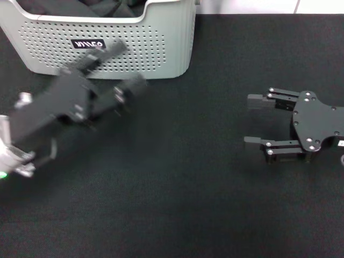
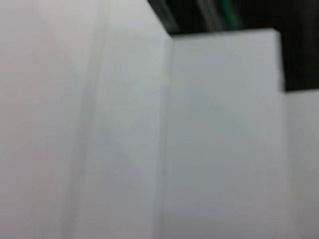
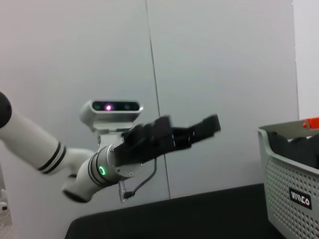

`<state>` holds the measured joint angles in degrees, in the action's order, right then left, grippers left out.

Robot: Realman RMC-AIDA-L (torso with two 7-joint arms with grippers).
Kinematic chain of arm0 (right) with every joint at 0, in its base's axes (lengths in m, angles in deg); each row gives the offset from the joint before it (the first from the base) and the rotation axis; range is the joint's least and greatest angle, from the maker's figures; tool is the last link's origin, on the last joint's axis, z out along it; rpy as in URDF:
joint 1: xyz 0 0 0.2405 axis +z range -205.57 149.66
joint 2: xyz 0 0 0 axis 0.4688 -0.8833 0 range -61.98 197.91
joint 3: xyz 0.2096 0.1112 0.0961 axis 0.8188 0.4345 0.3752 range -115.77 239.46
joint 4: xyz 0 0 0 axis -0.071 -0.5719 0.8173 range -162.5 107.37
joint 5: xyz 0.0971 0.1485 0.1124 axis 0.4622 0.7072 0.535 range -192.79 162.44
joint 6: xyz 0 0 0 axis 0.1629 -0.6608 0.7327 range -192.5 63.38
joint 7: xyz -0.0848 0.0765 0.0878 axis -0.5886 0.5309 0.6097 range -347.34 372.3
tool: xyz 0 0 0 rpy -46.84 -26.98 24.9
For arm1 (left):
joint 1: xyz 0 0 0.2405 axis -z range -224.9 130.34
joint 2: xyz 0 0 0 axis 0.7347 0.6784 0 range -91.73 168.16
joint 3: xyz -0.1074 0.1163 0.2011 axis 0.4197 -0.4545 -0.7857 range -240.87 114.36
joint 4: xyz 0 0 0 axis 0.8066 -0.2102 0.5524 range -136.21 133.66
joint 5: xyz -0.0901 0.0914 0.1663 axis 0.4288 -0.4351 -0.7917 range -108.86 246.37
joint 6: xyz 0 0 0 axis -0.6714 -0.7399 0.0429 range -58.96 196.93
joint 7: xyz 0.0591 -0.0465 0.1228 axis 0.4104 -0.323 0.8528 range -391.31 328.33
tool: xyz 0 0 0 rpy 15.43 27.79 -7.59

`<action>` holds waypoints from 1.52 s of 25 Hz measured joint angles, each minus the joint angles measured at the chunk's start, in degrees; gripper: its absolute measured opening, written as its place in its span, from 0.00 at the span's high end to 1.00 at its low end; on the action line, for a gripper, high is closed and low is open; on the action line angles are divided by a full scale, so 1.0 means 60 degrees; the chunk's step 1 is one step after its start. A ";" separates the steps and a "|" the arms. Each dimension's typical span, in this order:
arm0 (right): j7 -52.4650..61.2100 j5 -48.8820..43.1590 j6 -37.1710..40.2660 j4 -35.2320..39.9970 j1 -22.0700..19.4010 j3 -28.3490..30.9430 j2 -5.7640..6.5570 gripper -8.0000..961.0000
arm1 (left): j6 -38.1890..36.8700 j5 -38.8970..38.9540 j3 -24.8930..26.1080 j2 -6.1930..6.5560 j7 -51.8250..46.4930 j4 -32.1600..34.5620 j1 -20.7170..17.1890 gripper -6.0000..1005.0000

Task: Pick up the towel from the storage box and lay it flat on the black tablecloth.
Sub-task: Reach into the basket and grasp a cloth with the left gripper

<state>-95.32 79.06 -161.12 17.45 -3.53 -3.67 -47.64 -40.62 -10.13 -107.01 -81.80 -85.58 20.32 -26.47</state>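
Note:
The dark fabric (image 1: 102,8) lies uncovered from above, so my left gripper should keep moving over the storage box's front rim (image 1: 91,20) with open fingers until it closes on that fabric.
The light grey storage box (image 1: 156,48) with a black label stands at the back left on the black tablecloth (image 1: 177,193). Only dark fabric shows inside it; the towel's yellow-orange or grey-teal faces are hidden in the head view. In the right wrist view a small orange bit shows at the rim of the box (image 3: 289,179); I cannot tell what it is. My left gripper (image 1: 131,65) is open and empty, blurred, just in front of the box's front wall. My right gripper (image 1: 248,120) is open and empty, low over the tablecloth at the right.
The left arm (image 3: 114,162) also shows in the right wrist view, raised before a white wall (image 3: 224,59). The left wrist view shows blurred white panels (image 2: 99,124) and a dark area at the top right. A pale strip lies beyond the tablecloth's far edge (image 1: 258,6).

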 joint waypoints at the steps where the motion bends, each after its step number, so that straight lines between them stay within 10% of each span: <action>1: 0.0008 0.0034 -0.0006 -0.0029 -0.0053 0.0030 0.0011 0.11 | 0.0002 0.0187 0.0232 -0.0002 0.0118 -0.0063 -0.0078 0.22; 8: -0.0104 0.0075 0.0059 -0.0119 -0.0337 0.0304 0.0009 0.11 | 0.0799 0.1180 0.0691 -0.0006 0.0690 -0.0245 0.0021 0.22; 24: -0.0471 -0.0071 0.0202 -0.0603 -0.0238 -0.0093 -0.0027 0.11 | 0.4999 0.2337 0.0713 -0.0036 0.2076 -0.1301 0.2585 0.37; 38: -0.0481 -0.0075 0.0144 -0.0604 -0.0291 -0.0293 -0.0024 0.11 | 0.6260 0.3465 0.0716 -0.0020 0.2302 -0.1414 0.2544 0.38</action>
<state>-98.20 78.62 -160.25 13.83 -5.27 -5.42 -47.78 -3.06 10.67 -102.71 -81.93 -71.77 11.83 -11.21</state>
